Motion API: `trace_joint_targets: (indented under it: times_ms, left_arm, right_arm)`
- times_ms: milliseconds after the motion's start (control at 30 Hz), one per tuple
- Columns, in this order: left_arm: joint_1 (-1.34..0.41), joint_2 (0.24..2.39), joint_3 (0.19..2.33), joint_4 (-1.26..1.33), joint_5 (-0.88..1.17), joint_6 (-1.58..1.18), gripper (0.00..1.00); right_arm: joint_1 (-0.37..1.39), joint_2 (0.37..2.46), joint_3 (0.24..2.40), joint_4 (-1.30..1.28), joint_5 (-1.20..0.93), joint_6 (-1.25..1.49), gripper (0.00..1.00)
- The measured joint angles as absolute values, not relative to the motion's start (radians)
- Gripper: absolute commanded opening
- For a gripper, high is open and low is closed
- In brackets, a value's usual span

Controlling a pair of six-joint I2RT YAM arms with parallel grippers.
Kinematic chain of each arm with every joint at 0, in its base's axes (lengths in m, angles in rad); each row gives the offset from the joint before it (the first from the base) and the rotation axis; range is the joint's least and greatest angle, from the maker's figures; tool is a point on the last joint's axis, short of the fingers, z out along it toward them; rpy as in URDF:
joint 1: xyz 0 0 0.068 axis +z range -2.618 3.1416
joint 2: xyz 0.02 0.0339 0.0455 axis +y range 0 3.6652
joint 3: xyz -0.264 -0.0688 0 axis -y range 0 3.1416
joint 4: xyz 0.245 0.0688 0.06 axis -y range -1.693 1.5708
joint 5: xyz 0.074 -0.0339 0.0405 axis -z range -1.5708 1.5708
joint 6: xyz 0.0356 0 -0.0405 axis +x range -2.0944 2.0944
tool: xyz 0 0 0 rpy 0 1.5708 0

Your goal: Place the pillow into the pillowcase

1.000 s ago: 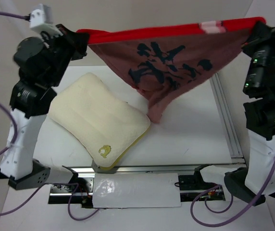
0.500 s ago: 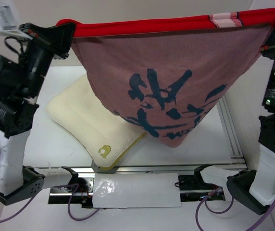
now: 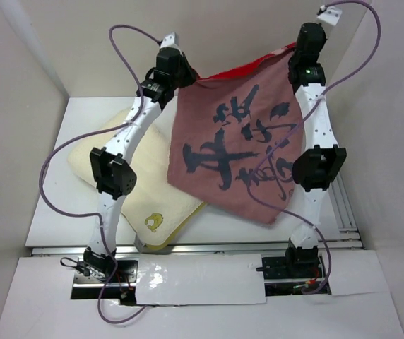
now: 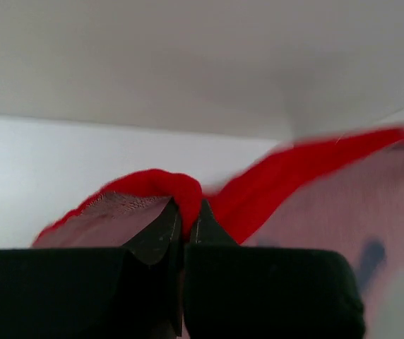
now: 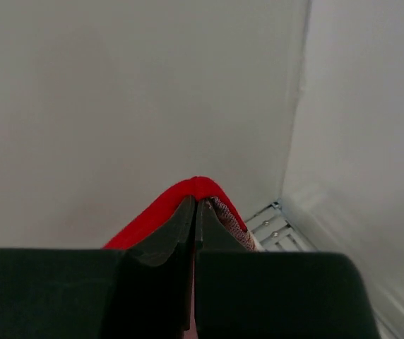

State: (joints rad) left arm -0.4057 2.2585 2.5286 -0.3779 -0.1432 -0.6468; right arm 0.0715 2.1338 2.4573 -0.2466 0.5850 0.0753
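Observation:
The pillowcase has its pink reverse (image 3: 234,141) showing and its red edge by the back wall, so the robot's left gripper and right gripper should sweep that edge toward the front bar (image 3: 202,248).
The pillowcase (image 3: 237,155) hangs by its red top edge between both grippers at the far side, its faded pink reverse with dark brush marks facing the top camera. Its lower part lies over the right side of the pillow (image 3: 135,191). The cream pillow lies on the table at the left, with its yellow emblem (image 3: 153,222) near the front corner. My left gripper (image 3: 181,79) is shut on the red edge (image 4: 167,191) at the left corner. My right gripper (image 3: 295,53) is shut on the red edge (image 5: 200,187) at the right corner.
White walls (image 3: 32,85) close in the table on the left, back and right. An aluminium rail (image 3: 343,212) runs along the right side of the table and another along the front edge (image 3: 209,247). A white plate (image 3: 195,275) lies between the arm bases.
Both arms have stretched out and away toward the back wall, carrying the pillowcase with them. Its hanging part has come down onto the right side of the pillow.

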Motion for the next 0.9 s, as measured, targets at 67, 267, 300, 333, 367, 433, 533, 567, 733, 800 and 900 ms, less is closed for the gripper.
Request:
trace_joint_targets:
  times_ms: [67, 267, 300, 333, 367, 433, 533, 567, 733, 800, 900]
  left_arm:
    - [-0.400, 2.264, 2.460, -0.370, -0.125, -0.660, 0.00]
    - [-0.442, 2.106, 2.437, -0.234, -0.163, -0.595, 0.00]
    - [-0.455, 2.033, 2.403, -0.207, -0.167, -0.578, 0.00]
    - [-0.468, 1.957, 2.364, -0.183, -0.168, -0.569, 0.00]
    - [-0.482, 1.865, 2.310, -0.146, -0.168, -0.552, 0.00]
    - [-0.495, 1.687, 2.188, -0.074, -0.157, -0.536, 0.00]
    - [-0.514, 1.493, 2.000, 0.029, -0.130, -0.506, 0.00]
    - [-0.524, 1.455, 1.928, 0.058, -0.124, -0.497, 0.00]
    - [-0.573, 1.378, 1.547, 0.123, -0.114, -0.476, 0.00]
    - [-0.600, 1.395, 1.340, 0.097, -0.102, -0.477, 0.00]
    - [-0.666, 1.427, 1.082, -0.012, -0.088, -0.492, 0.00]
  right_arm:
    - [0.023, 2.172, 2.462, -0.211, 0.567, 0.090, 0.00]
    - [-0.040, 2.015, 2.461, 0.056, 0.532, 0.083, 0.00]
    - [-0.049, 1.956, 2.452, 0.080, 0.514, 0.081, 0.00]
    - [-0.058, 1.892, 2.432, 0.102, 0.507, 0.081, 0.00]
    - [-0.072, 1.812, 2.394, 0.125, 0.496, 0.081, 0.00]
    - [-0.094, 1.634, 2.241, 0.183, 0.473, 0.089, 0.00]
    - [-0.102, 1.409, 2.010, 0.228, 0.421, 0.112, 0.03]
    - [-0.102, 1.343, 1.924, 0.260, 0.401, 0.125, 0.03]
    - [-0.129, 1.119, 1.484, 0.219, 0.403, 0.227, 0.03]
    - [-0.129, 1.083, 1.322, 0.126, 0.416, 0.284, 0.03]
    - [-0.129, 1.084, 1.119, -0.080, 0.434, 0.383, 0.03]
